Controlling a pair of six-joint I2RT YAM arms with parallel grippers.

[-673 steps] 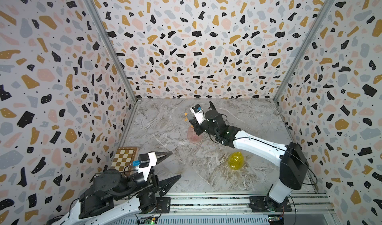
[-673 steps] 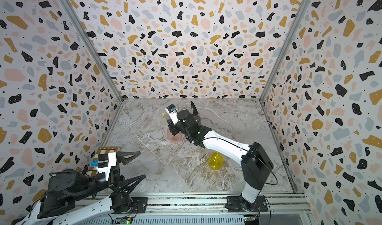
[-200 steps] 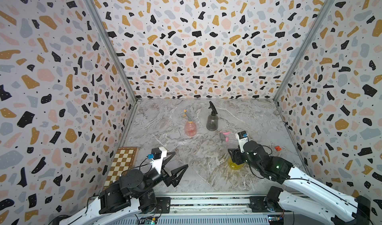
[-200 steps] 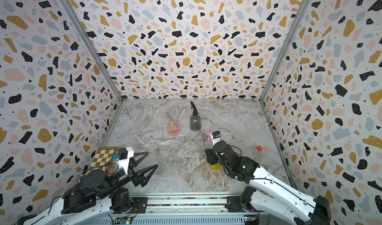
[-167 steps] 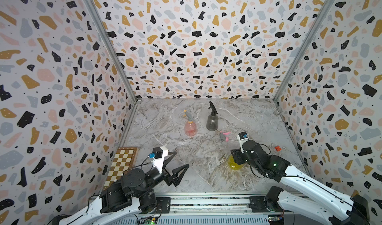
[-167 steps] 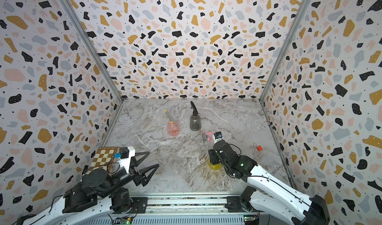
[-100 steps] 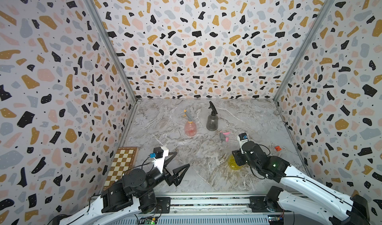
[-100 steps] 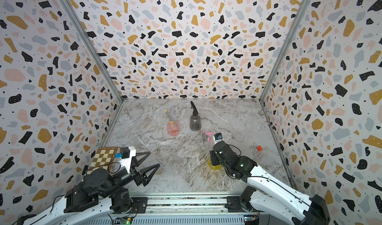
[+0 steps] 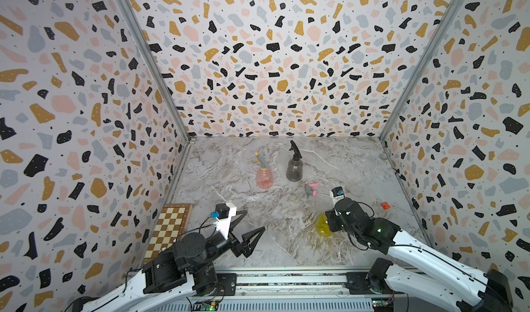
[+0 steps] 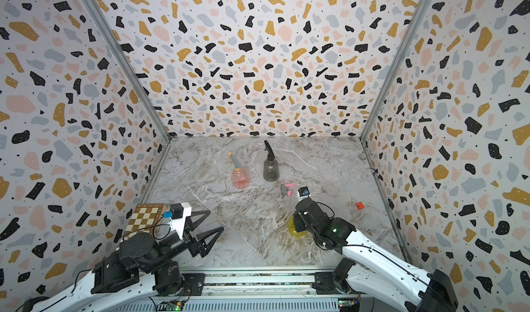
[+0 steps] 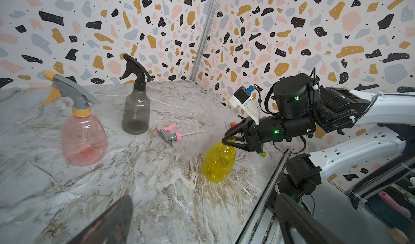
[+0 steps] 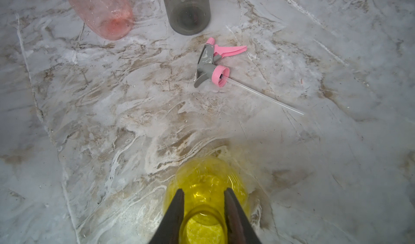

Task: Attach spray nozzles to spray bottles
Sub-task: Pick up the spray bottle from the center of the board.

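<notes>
My right gripper should keep carrying the yellow bottle, pinched by its neck with its body (image 9: 321, 227) free, until my open left gripper (image 9: 246, 228) holds that body.
The yellow bottle (image 9: 321, 226) stands near the front right with its neck bare. My right gripper (image 12: 203, 193) reaches it from the side, and both fingers press on the neck just under the open mouth. Its jaws also show in the left wrist view (image 11: 229, 139) at the top of the yellow bottle (image 11: 219, 162). The grey-and-pink nozzle (image 9: 311, 188) lies loose on its side, its dip tube pointing right. Farther back stand the pink bottle (image 9: 263, 178), wearing a grey-and-orange nozzle, and the dark grey bottle (image 9: 294, 171), wearing a black nozzle. My left gripper (image 9: 254, 220) hovers open and empty at the front left.
A chessboard (image 9: 169, 227) lies against the left wall beside my left arm. A small orange-red piece (image 9: 385, 205) sits near the right wall and a small green piece (image 11: 263, 154) to the right of the yellow bottle, under my right arm. A metal rail (image 9: 286, 279) runs along the front edge.
My right gripper's jaws have closed in on the yellow bottle's neck. My left arm has barely moved in the last second, while my right gripper has shifted a little.
</notes>
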